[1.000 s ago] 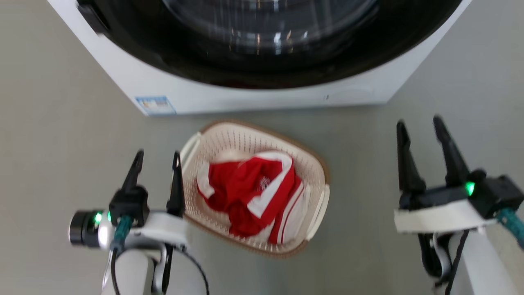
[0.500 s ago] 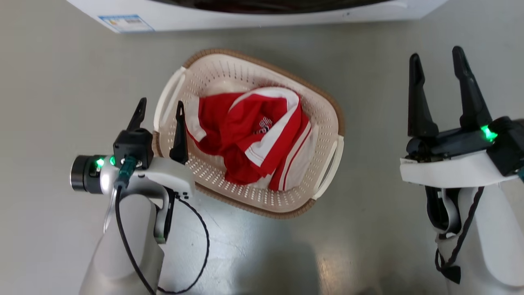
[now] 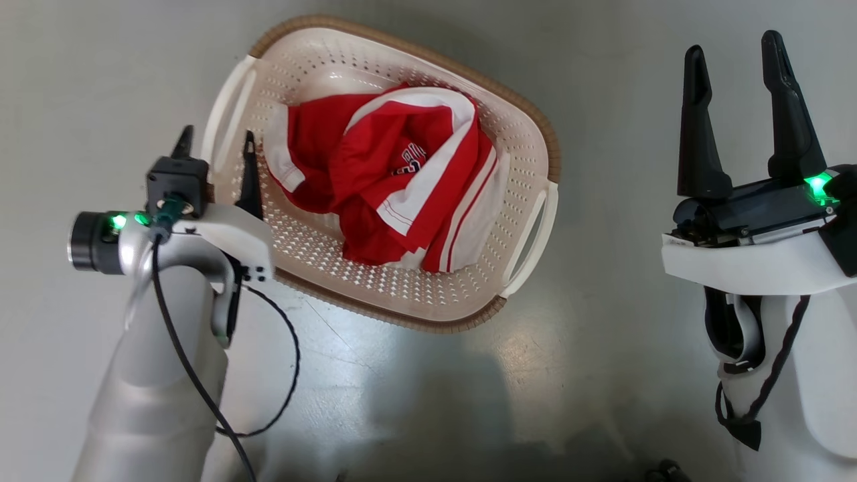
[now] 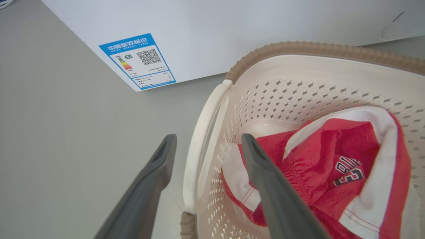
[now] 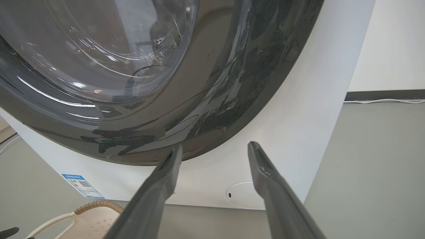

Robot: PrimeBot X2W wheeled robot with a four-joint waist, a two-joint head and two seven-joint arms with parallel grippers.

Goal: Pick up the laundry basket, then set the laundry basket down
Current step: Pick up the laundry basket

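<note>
The red-and-white clothing (image 3: 402, 173) sits bunched up low inside the walls (image 3: 518, 144), so I expect it to come along with its folds unchanged when I lift the laundry basket.
The laundry basket (image 3: 522, 134) sits on the grey floor, cream and perforated with a brown woven-look rim and white loop handles; red-and-white clothing (image 3: 388, 181) lies inside. My left gripper (image 3: 215, 140) is open above the basket's left handle (image 3: 224, 127), not yet around it. In the left wrist view that handle (image 4: 202, 146) runs up beyond the gap between the fingers of the left gripper (image 4: 208, 141). My right gripper (image 3: 735, 50) stands open well to the right of the basket, apart from it. In the right wrist view the right gripper (image 5: 215, 147) points at the washer.
A white washer (image 4: 232, 30) with an energy label (image 4: 139, 61) stands just beyond the basket. Its dark round door (image 5: 132, 73) shows in the right wrist view. Grey floor (image 3: 435, 402) lies open in front of the basket and to its right.
The head camera has tilted down, so the washer has left its view. My left gripper has come down over the basket's left handle, one finger now above the basket.
</note>
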